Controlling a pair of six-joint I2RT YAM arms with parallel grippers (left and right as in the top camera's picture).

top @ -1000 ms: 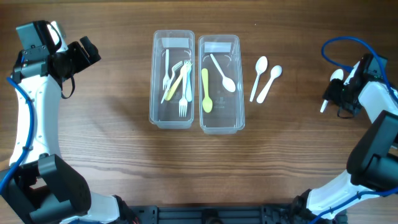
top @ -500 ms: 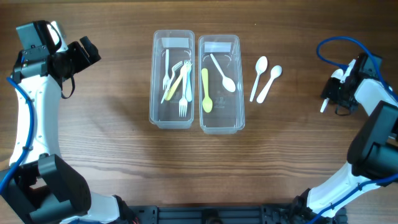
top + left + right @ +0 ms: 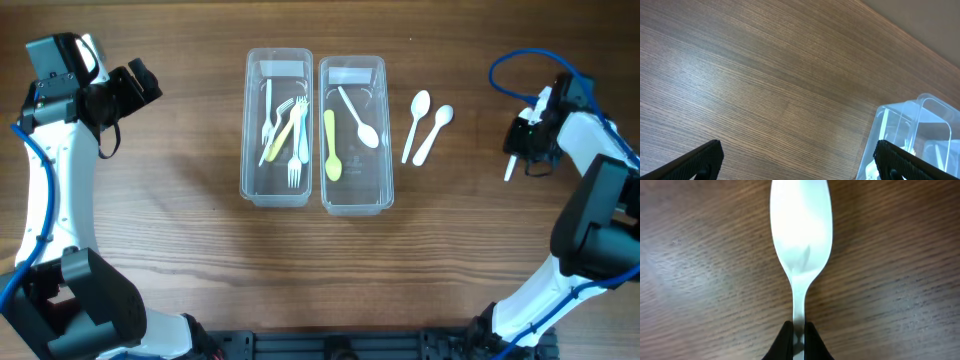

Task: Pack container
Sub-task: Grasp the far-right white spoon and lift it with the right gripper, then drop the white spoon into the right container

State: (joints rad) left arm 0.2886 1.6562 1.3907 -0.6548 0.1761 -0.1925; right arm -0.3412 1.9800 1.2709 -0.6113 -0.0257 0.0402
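The held white spoon [image 3: 511,167] points along the container's length, so the robot's right gripper should next go to the open part of the container's bottom beside the yellow spoon [image 3: 351,155] and let go there.
Two clear containers stand side by side. The left container [image 3: 277,192] holds several forks [image 3: 295,140]; its corner shows in the left wrist view [image 3: 910,125]. The right container [image 3: 355,200] holds a yellow spoon [image 3: 331,150] and a white spoon [image 3: 360,122]. Two more white spoons [image 3: 416,122] [image 3: 434,132] lie on the table just right of the containers. At the far right my right gripper [image 3: 525,140] [image 3: 799,332] is shut on the handle of another white spoon [image 3: 801,225], its bowl pointing away over the wood. My left gripper [image 3: 140,85] [image 3: 797,162] hangs open at the far left, holding nothing.
The wooden table [image 3: 180,250] runs bare between the left arm and the containers. A blue cable [image 3: 520,60] loops above the right arm. The table's far edge [image 3: 920,42] shows in the left wrist view.
My right gripper has shut on the white spoon's handle and shifted left toward the containers with it. The left arm has not moved.
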